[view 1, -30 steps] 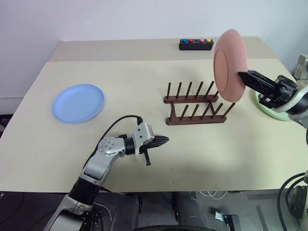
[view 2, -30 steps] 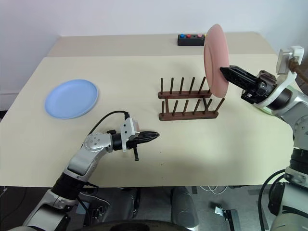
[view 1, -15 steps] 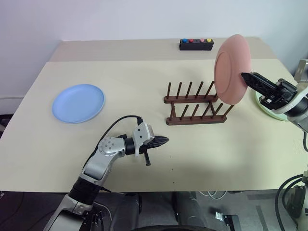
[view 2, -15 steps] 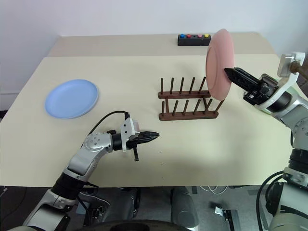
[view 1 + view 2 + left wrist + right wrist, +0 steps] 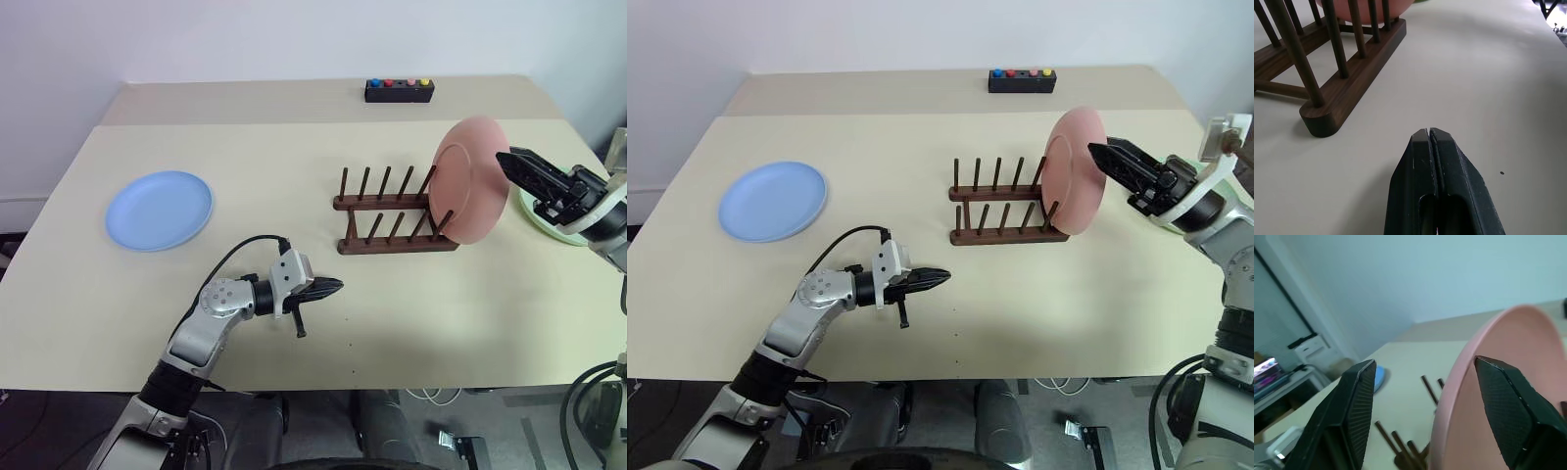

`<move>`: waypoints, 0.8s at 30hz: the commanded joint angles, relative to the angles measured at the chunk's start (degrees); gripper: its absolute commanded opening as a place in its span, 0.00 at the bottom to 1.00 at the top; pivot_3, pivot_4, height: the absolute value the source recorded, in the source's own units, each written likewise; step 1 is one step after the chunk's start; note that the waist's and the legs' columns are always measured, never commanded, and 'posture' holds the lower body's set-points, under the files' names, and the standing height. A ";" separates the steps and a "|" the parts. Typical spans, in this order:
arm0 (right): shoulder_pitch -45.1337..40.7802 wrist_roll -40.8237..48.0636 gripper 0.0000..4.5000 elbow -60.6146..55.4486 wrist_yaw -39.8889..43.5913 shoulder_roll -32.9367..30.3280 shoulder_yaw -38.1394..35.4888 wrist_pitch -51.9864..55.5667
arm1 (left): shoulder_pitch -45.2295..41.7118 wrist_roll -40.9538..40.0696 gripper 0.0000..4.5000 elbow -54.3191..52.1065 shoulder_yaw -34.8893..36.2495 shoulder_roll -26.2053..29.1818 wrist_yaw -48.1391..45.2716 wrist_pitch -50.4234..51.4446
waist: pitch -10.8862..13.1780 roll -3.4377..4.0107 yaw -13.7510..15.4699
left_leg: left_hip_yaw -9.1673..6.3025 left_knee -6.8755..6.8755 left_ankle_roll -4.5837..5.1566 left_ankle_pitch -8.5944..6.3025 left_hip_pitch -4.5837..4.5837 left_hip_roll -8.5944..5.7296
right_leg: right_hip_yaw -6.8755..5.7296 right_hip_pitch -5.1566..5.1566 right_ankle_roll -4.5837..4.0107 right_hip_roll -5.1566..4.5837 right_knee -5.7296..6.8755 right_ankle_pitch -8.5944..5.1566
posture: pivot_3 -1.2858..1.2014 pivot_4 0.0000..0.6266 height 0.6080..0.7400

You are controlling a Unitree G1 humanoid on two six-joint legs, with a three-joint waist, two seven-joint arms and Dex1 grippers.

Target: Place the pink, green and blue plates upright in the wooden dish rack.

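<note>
My right gripper has its fingers spread, with the pink plate upright against the rack's last pegs (image 5: 443,223). It should carry on to the green plate (image 5: 536,217) and close on the green plate's rim.
The pink plate (image 5: 472,186) stands upright at the right end of the wooden dish rack (image 5: 392,223), against its last pegs. My right gripper (image 5: 507,162) is open just right of the plate's upper rim. In the right wrist view the pink plate's (image 5: 1508,396) rim runs between the spread fingers (image 5: 1354,406). The green plate (image 5: 545,223) lies flat on the table behind my right gripper, mostly hidden. At the table's left lies the blue plate (image 5: 159,209). Near the front edge, short of the rack, my left gripper (image 5: 333,286) hovers shut and empty.
A small black box with coloured buttons (image 5: 400,90) sits at the table's far edge behind the rack. Bare beige tabletop (image 5: 294,176) stretches between the blue plate and the rack.
The pink plate has come down from the air into the rack's right end. My right gripper has opened and let it go. The left arm has not moved.
</note>
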 commanded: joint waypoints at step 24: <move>3.20 -56.80 0.74 32.88 -18.76 -10.38 20.44 -51.65 | -0.43 -0.54 0.00 -2.44 -0.25 0.03 -0.94 0.31 | -0.03 0.29 -1.64 | 0.21 -0.01 0.00 0.00 0.10 0.00 | 0.15 -0.01 0.00 -0.01 0.06 0.00 | 0.52 0.24 1.00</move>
